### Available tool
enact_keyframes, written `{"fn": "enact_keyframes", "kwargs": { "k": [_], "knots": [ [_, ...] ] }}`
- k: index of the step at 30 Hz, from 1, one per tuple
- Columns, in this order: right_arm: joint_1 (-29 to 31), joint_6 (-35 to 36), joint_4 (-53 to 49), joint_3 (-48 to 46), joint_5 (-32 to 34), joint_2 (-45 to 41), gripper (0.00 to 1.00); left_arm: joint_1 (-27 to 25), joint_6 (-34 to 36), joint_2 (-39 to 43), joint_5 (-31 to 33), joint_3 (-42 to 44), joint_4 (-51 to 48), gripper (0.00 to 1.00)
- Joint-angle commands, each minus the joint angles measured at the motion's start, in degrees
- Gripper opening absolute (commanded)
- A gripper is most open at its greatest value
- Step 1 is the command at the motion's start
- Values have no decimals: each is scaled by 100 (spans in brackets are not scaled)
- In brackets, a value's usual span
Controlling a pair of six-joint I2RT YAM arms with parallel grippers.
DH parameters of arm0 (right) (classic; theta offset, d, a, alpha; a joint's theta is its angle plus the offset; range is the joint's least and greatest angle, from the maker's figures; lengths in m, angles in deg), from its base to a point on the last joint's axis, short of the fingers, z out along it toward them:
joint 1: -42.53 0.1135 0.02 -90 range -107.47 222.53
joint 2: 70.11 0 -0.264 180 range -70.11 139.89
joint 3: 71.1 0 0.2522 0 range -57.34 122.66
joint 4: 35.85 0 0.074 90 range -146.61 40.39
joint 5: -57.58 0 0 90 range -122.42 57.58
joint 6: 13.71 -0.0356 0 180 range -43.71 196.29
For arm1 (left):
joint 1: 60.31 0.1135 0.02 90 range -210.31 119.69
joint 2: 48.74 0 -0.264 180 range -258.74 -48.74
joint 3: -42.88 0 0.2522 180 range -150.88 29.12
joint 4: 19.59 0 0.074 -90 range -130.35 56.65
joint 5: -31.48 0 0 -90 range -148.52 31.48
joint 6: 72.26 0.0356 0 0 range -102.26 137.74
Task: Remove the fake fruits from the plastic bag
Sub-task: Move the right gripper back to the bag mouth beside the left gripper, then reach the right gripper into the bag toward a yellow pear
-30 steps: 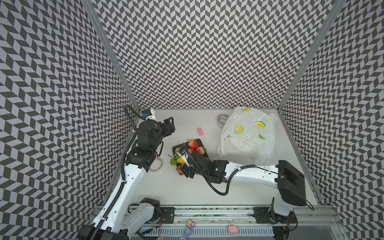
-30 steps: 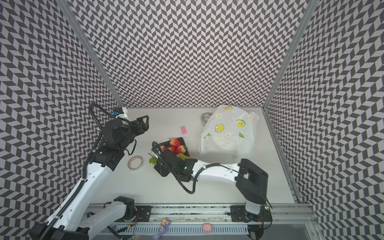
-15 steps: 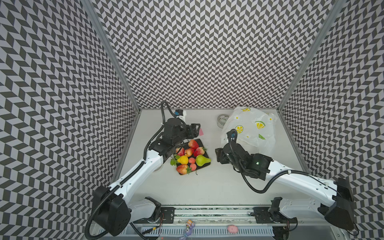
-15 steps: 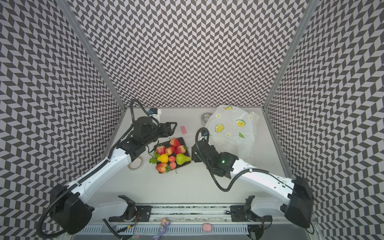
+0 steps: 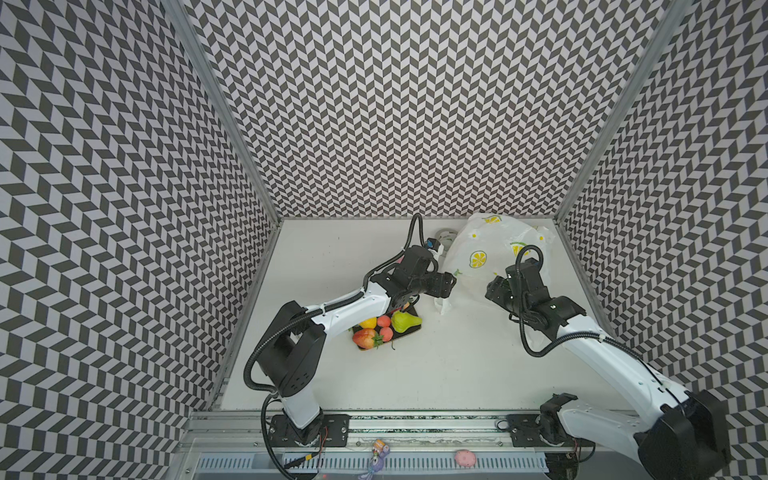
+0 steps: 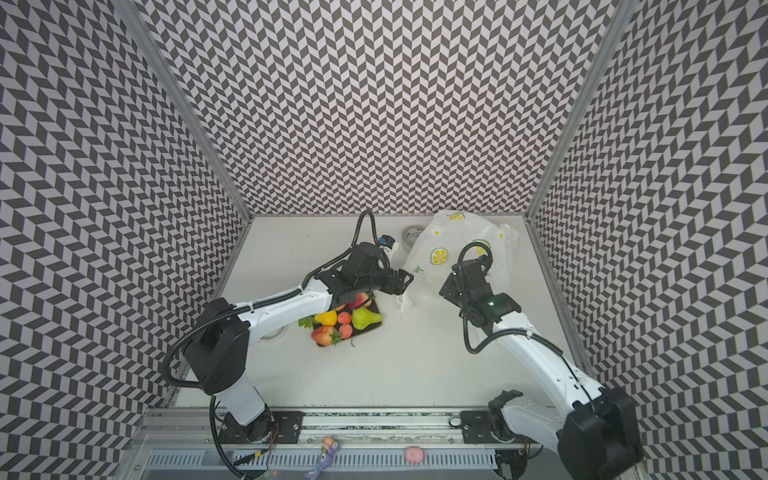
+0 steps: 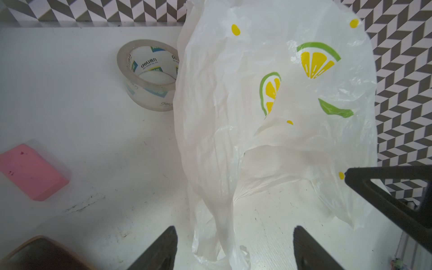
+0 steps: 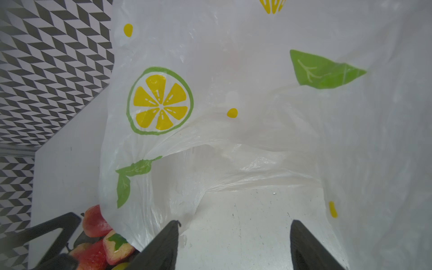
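Next, I close my left gripper on the bag's twisted handle [image 7: 221,229] and hold the opening open for my right gripper, because the bag's opening [image 7: 281,157] droops low and hides the inside of the bag.
The fake fruits [image 5: 386,328] lie outside the bag on a dark tray [image 5: 410,331] at mid-table: a green pear [image 5: 405,321], a yellow lemon [image 5: 368,322] and red strawberries [image 5: 365,337]. The plastic bag [image 5: 490,253], white with lemon prints, sits slumped at the back right. My left gripper [image 7: 235,230] stands open over the bag's twisted handle loop [image 7: 222,224], which lies between its fingers. My right gripper [image 8: 233,224] is open at the bag's mouth [image 8: 233,163], with bare table between its fingers. What is inside the bag is hidden.
A clear tape roll [image 7: 149,74] stands against the bag's left side near the back wall. A pink block [image 7: 30,173] lies left of it. Another tape ring [image 6: 274,332] sits under my left arm. Patterned walls close in three sides.
The right gripper left the fruit tray and swung right to the bag's front. The left arm reached from the left wall across the tray to the bag's handle.
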Motion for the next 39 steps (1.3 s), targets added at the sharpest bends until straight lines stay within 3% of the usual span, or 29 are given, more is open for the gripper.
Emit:
{"fn": "enact_keyframes", "kwargs": {
  "k": [1, 7, 10, 13, 18, 24, 27, 34, 39],
  "knots": [
    [-35, -521, 1121, -129, -983, 154, 76, -6, 114, -354, -135, -298, 22, 79],
    [-64, -855, 1791, -609, -1238, 416, 76, -2, 111, -934, -360, -633, 39, 75],
    [-86, -718, 2177, -722, -1546, 556, 75, -8, 146, -1073, -432, -726, 41, 64],
    [-77, -321, 2183, -666, -1749, 750, 71, -3, 151, -1098, -493, -769, 71, 46],
    [-72, 617, 2294, -778, -1346, 685, 63, -6, 133, -944, -612, -805, 189, 24],
    [30, 2489, 2587, -945, -690, 364, 61, -7, 165, -746, -778, -1014, 168, 7],
    [405, 4193, 2808, -1007, -13, -81, 60, -3, 173, -672, -891, -1071, 153, 0],
    [483, 8160, 3034, -1388, -194, -608, 59, 0, 130, -591, -1122, -1174, 258, 0],
    [419, 9267, 3200, -1602, 610, -258, 57, 21, 179, -569, -1149, -1248, 252, 0]
  ]
}}
